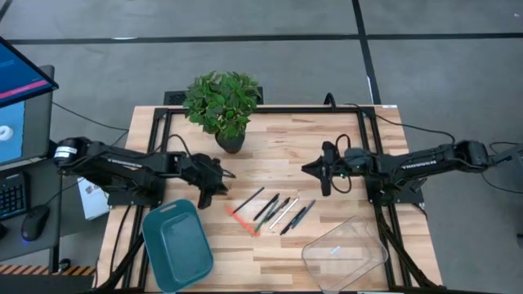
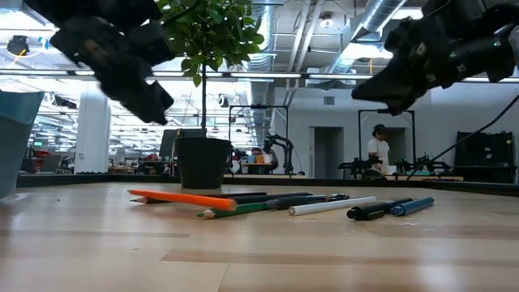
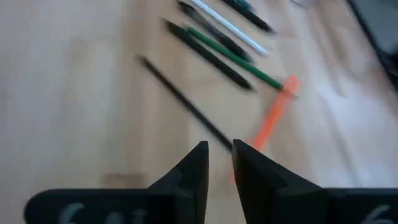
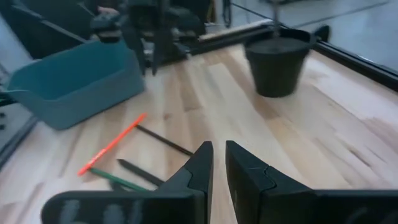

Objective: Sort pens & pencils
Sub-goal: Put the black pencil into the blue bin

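The orange one is moving clear of the ends of the thin black and green ones by itself, so next my left gripper should lower toward the thin black one (image 1: 235, 213) without having to push the orange one away.
Several pens and pencils lie side by side on the wooden table (image 1: 343, 147). Among them are an orange one (image 1: 243, 220), a thin black one (image 3: 183, 102), a green one (image 3: 236, 59) and a whitish one (image 1: 286, 214). My left gripper (image 1: 204, 198) hovers just left of them, by the far edge of the teal tray (image 1: 176, 245). It slants down, open by a narrow gap (image 3: 219, 155), with nothing between its fingers. My right gripper (image 1: 306, 169) waits above the table to the right of the pens, also only narrowly open (image 4: 219, 155) and holding nothing.
A potted plant (image 1: 222, 106) stands at the table's far side, behind the pens. A clear plastic container (image 1: 343, 253) sits at the near right. Off the table to the left are a monitor (image 1: 20, 98) and a mouse (image 1: 34, 222). In the low view, a person (image 2: 378, 150) stands far back in the room.
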